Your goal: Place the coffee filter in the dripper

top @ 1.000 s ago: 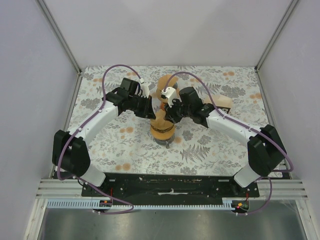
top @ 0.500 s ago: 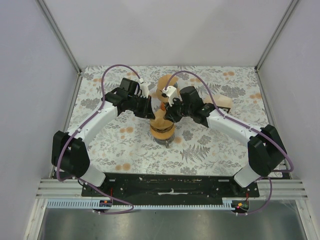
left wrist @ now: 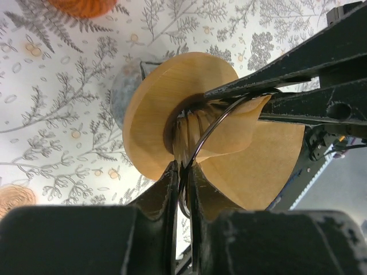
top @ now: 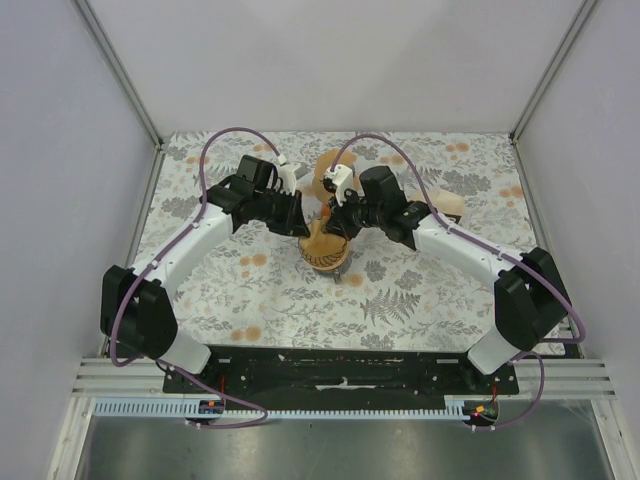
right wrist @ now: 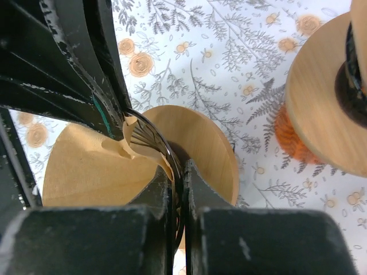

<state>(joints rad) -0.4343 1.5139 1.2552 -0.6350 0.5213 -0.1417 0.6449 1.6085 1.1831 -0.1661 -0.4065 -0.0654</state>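
The coffee filter bunches at the dripper's rim (right wrist: 128,144) by my right gripper, so my left gripper should retake the dripper's rim while my right gripper presses the filter inside.
The dripper (top: 326,252) has a round wooden collar (left wrist: 166,97) and a black wire rim. It stands at the table's middle, seen sideways in both wrist views. The brown paper coffee filter (left wrist: 252,154) sits crumpled inside the rim, and its wall (right wrist: 86,166) fills the lower left of the right wrist view. My left gripper (left wrist: 183,169) is shut on the wire rim from the left. My right gripper (right wrist: 179,169) is shut on the opposite part of the rim, with the filter's edge beside its inner finger. In the top view, both grippers (top: 308,226) (top: 342,224) meet over the dripper.
A second wooden disc (right wrist: 324,103) with an orange object (right wrist: 292,140) under it lies just beyond the dripper, also visible in the top view (top: 326,176). A tan object (top: 447,206) lies behind my right arm. White walls enclose the floral tablecloth (top: 420,290).
My right gripper has closed onto the dripper's rim. The dripper and both grippers have shifted slightly away from the arm bases.
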